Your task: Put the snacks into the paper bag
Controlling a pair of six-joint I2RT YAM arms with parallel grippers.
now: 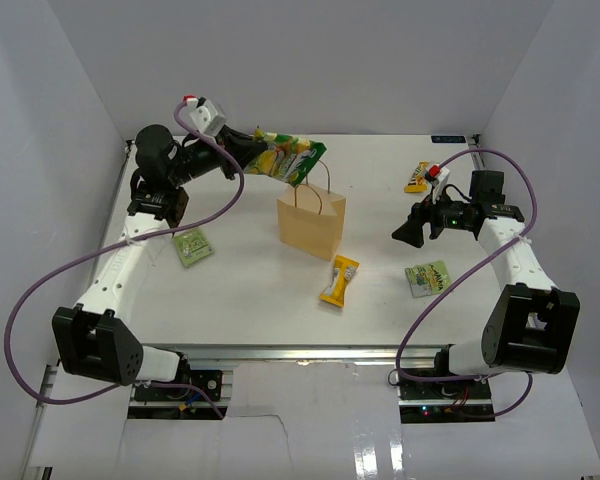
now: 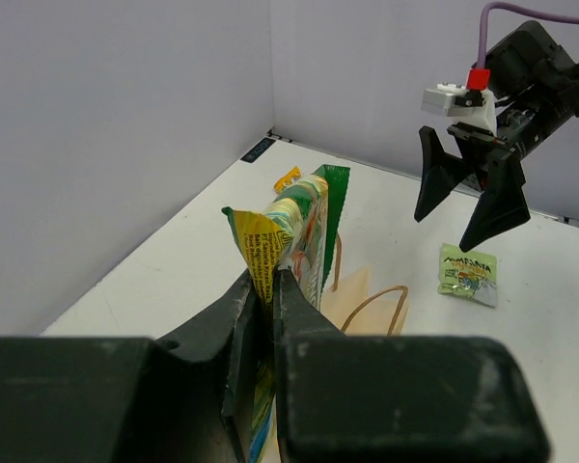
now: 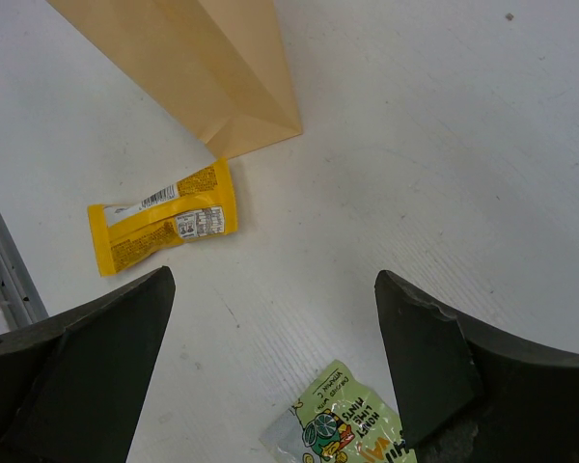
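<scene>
My left gripper keeps lowering the green-and-yellow pouch's loose end [image 1: 304, 160], which is above the paper bag's opening, between the handles [image 1: 314, 197] and lets go of it inside.
My left gripper [image 1: 248, 157] is shut on the green-and-yellow pouch [image 1: 290, 156] and holds it in the air just above the back rim of the tan paper bag [image 1: 311, 226]. In the left wrist view the pouch [image 2: 291, 234] sticks out past my fingers, with the bag's handles [image 2: 378, 307] below it. My right gripper [image 1: 412, 229] is open and empty, hovering over the table right of the bag. A yellow bar wrapper [image 1: 339, 281] lies in front of the bag and shows in the right wrist view [image 3: 159, 227]. A light-green packet [image 1: 429, 277] lies below my right gripper [image 3: 270, 289].
A second light-green packet [image 1: 192, 246] lies left of the bag beside the left arm. A second yellow bar wrapper [image 1: 417, 176] lies at the back right. White walls close in the table on three sides. The metal rail [image 1: 310, 353] runs along the near edge.
</scene>
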